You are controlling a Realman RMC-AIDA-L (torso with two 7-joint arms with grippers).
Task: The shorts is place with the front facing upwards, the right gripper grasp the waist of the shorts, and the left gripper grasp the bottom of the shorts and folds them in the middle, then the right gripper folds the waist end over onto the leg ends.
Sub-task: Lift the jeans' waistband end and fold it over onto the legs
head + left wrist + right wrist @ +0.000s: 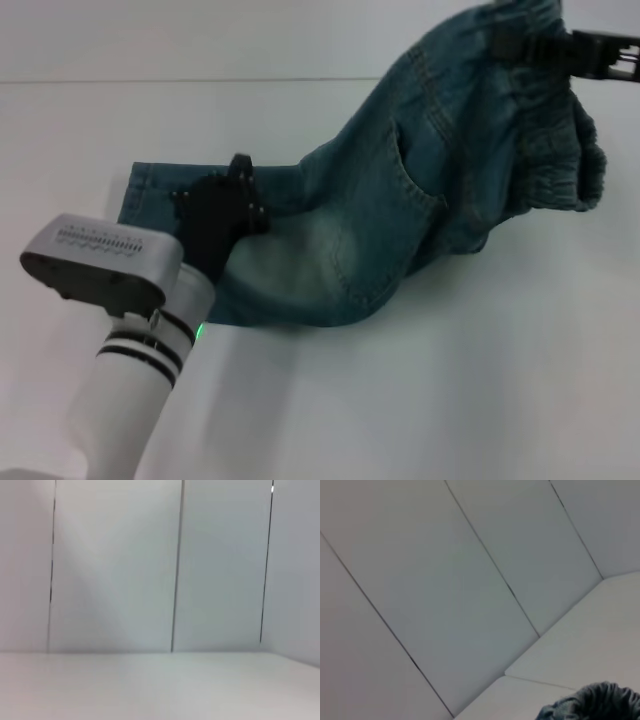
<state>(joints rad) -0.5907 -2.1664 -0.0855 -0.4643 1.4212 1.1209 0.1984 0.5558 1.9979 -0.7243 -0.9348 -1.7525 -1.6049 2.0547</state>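
Note:
My right gripper should swing the raised waist (pixel 568 160) back over the leg ends (pixel 138 195) because it hangs far out from them. My left gripper should move in toward the middle of the jeans at the same time.
The blue denim shorts (pixel 380 220) are folded lengthwise, with the legs lying flat on the white table (pixel 450 400). The gathered waist (pixel 545 165) hangs in the air at the upper right. My right gripper (pixel 530 45) is shut on the waistband's top edge and holds it up. The leg hems (pixel 135 195) lie at the left. My left gripper (pixel 238 195) is above the denim just inside them, its silver wrist showing a green light. A scrap of denim (pixel 592 702) shows in the right wrist view.
The white table runs wide in front of and to the right of the shorts. A pale panelled wall (pixel 175 565) stands behind its far edge. Only wall and table show in the left wrist view.

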